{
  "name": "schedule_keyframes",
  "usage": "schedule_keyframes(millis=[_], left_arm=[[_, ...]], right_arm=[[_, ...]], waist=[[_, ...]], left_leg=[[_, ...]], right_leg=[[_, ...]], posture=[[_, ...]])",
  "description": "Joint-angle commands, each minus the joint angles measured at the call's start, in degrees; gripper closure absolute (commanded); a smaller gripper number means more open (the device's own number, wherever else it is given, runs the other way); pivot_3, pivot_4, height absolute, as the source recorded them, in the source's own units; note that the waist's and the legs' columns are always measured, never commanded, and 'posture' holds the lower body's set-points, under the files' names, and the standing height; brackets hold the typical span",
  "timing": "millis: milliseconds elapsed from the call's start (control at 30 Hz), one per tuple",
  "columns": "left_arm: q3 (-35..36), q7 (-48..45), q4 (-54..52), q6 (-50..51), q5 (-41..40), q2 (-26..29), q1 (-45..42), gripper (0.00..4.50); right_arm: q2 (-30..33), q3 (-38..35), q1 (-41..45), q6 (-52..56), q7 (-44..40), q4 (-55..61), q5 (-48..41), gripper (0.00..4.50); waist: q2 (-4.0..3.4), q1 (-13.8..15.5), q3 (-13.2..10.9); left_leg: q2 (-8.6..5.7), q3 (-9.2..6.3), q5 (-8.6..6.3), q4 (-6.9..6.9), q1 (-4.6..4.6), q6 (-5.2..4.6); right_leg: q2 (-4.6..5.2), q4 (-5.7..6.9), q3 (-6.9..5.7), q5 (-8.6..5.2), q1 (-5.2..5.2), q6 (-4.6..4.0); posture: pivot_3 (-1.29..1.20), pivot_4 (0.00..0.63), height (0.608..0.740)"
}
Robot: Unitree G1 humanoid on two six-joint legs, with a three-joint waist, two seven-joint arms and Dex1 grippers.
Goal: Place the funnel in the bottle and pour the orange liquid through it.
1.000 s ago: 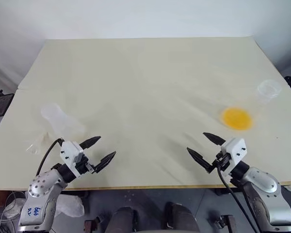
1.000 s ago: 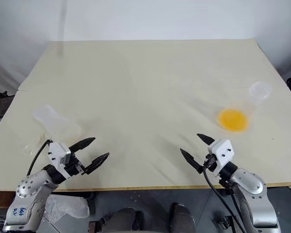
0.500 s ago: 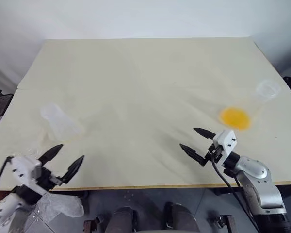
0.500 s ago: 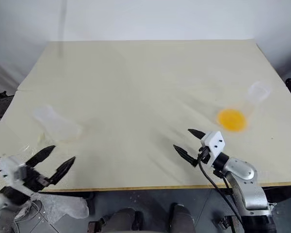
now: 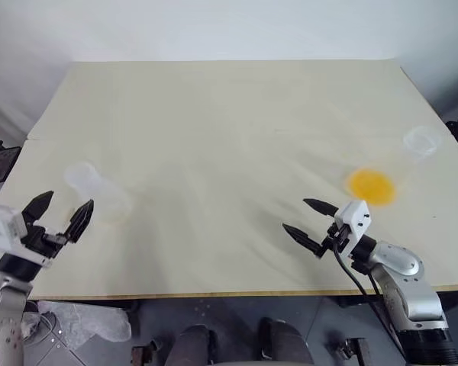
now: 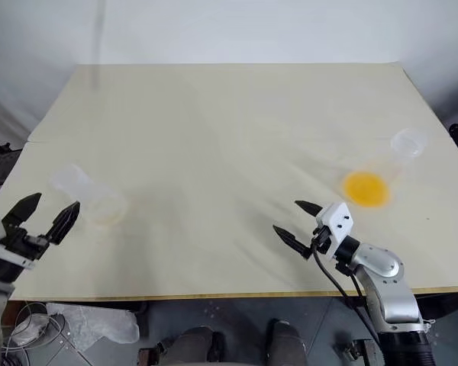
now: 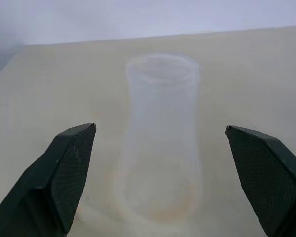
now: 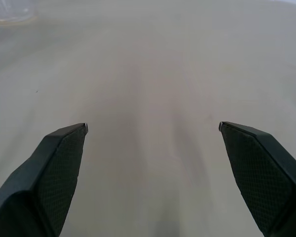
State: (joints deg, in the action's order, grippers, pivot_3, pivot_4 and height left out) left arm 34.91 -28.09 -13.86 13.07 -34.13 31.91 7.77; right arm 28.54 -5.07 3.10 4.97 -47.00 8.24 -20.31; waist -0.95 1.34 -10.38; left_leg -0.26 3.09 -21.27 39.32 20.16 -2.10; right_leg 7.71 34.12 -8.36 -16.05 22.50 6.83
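Observation:
The clear bottle [image 5: 103, 195] stands upright, centred ahead of my left gripper's open fingers, so I should keep moving forward until they surround the bottle's neck [image 5: 85, 180], then close.
The clear bottle [image 5: 97, 195] stands upright near the table's left edge. My left gripper [image 5: 66, 202] is open just to its left and level with it. The left wrist view has the bottle [image 7: 160, 148] straight ahead beyond the wide-apart fingertips [image 7: 74, 148], untouched. The orange liquid [image 5: 371, 185] lies in the base of a larger clear flask [image 5: 421, 141] at the right. My right gripper [image 5: 295, 215] is open and empty, left of and nearer than that flask, pointing left across the table. The funnel is hidden from view.
The cream table [image 5: 214, 114] spreads wide between the two vessels. Its front edge [image 5: 214, 292] runs just under both grippers. The right wrist view looks across bare tabletop [image 8: 153, 74], with the bottle's base [image 8: 12, 11] far off.
My left arm has swung out to the left and up, from the front edge right of the bottle to the bottle's left side. The right gripper has barely shifted. Both stay open.

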Motion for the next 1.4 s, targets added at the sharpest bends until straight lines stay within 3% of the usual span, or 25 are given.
schedule_keyframes(millis=[33, 467, 733, 867, 1167, 1400], left_arm=[[-0.8, 0.2, 2.2, -1.3, 2.4, 1.3, -3.2, 0.0], [-6.0, -2.4, 13.5, -4.2, 8.0, 3.1, -14.7, 0.0], [-6.8, -7.9, 15.4, -4.1, 5.8, 4.5, -17.3, 2.02], [-8.6, -11.8, 13.9, -2.7, 3.9, 4.9, -19.9, 2.02], [-21.2, -21.1, 12.0, 3.4, 2.8, 4.3, -32.3, 2.02], [-33.4, -31.1, 21.1, -0.1, 6.2, -3.1, -47.5, 2.02]], right_arm=[[0.2, -1.9, -1.1, -0.5, 1.4, 4.0, -1.0, 0.03], [0.2, -2.6, -3.8, -0.3, 4.4, 7.4, -0.8, 0.03], [0.2, -3.0, -4.8, -0.6, 5.4, 7.9, -0.7, 0.0], [0.5, -3.2, -4.4, -0.4, 5.3, 7.6, -0.9, 0.0], [3.5, -5.5, -5.3, 0.5, 3.5, 8.7, -2.4, 0.0], [7.1, -9.1, -9.6, 3.0, 1.3, 12.2, -5.2, 0.0]], waist=[[0.01, 0.0, 0.0], [0.05, 0.0, 0.0], [0.05, -0.1, 0.0], [0.06, 0.2, 0.0], [0.07, 0.1, 0.0], [0.09, 0.4, 0.0]], left_leg=[[0.0, 0.02, 0.0, 0.0, 0.0, 0.0], [0.01, 0.08, -0.01, 0.0, -0.02, 0.03], [0.03, 0.1, -0.01, 0.0, -0.03, 0.03], [0.02, 0.08, -0.01, 0.04, -0.01, 0.03], [0.01, 0.09, -0.01, 0.09, 0.02, 0.03], [-0.04, 0.14, -0.02, 0.33, 0.15, 0.02]], right_leg=[[-0.01, -0.01, 0.01, 0.0, 0.0, 0.0], [-0.06, 0.01, 0.1, 0.01, 0.05, 0.02], [-0.07, 0.05, 0.11, 0.01, 0.07, 0.03], [-0.06, 0.05, 0.11, 0.03, 0.06, 0.05], [-0.1, 0.06, 0.12, 0.04, 0.06, 0.08], [-0.11, 0.05, 0.1, 0.09, 0.03, 0.17]], posture=[[0.0, 0.15, 0.74], [0.0, 0.15, 0.74], [0.0, 0.15, 0.74], [0.0, 0.15, 0.74], [0.0, 0.15, 0.74], [0.0, 0.15, 0.74]])
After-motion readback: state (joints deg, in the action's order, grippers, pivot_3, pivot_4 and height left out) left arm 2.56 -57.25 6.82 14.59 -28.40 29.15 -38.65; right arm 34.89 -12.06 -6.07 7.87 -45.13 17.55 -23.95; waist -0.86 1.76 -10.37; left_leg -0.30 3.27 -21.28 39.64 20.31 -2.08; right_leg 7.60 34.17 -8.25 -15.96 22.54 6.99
